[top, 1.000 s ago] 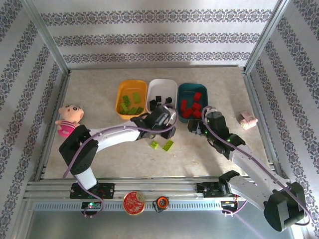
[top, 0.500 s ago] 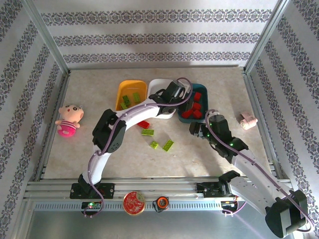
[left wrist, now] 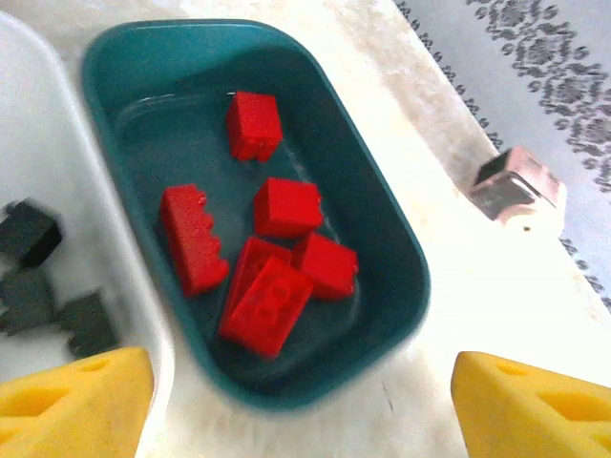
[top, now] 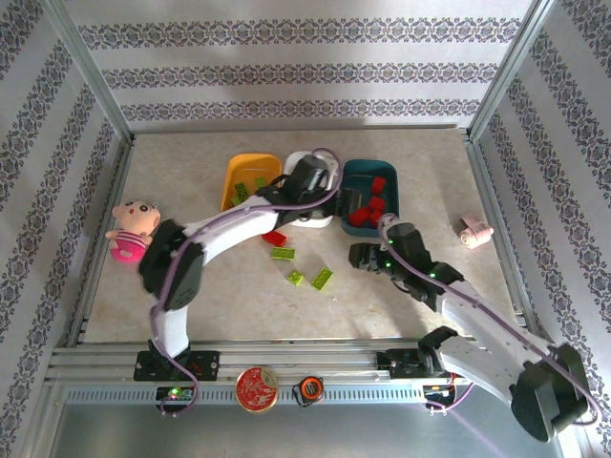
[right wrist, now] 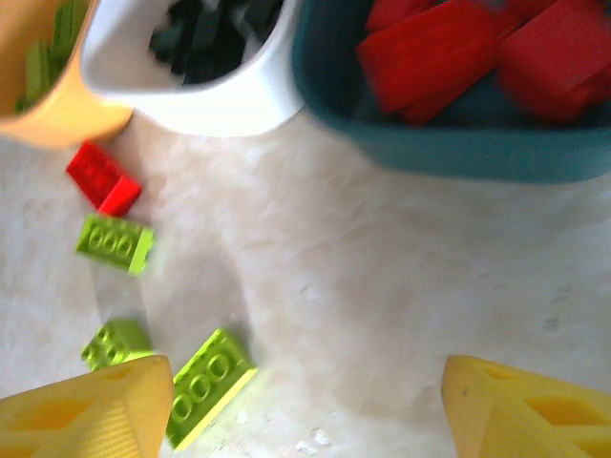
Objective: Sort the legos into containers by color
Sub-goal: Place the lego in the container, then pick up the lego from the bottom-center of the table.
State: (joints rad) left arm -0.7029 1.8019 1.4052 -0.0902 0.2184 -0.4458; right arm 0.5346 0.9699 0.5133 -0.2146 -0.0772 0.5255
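Observation:
My left gripper's arm reaches across the orange-yellow bin (top: pixel 250 179). It should pull back while my right gripper picks up the long green brick close by.
Three bins stand in a row: orange-yellow (top: pixel 246 172) with green bricks, white (left wrist: pixel 38 143) with black bricks (left wrist: pixel 38 277), teal (left wrist: pixel 401 248) with several red bricks (left wrist: pixel 267 286). My left gripper (top: pixel 336 198) hovers open at the near edge between the white and teal bins, nothing between its fingers (left wrist: pixel 76 405). Loose on the table lie a red brick (right wrist: pixel 103 178), a green brick (right wrist: pixel 116 242), a small green one (right wrist: pixel 115 342) and a long green one (right wrist: pixel 208 386). My right gripper (top: pixel 359 256) is open just right of them, the long green brick beside its left finger (right wrist: pixel 86 415).
A pink plush doll (top: pixel 129 229) lies at the left. A pink and silver roll (top: pixel 474 229) sits right of the teal bin. A round red tin (top: pixel 256 388) and a small round tool (top: pixel 307 389) rest on the front rail.
My left arm swung up from the loose bricks to the bins, uncovering the red brick and a green one. My right gripper moved left and nearer, toward the loose bricks.

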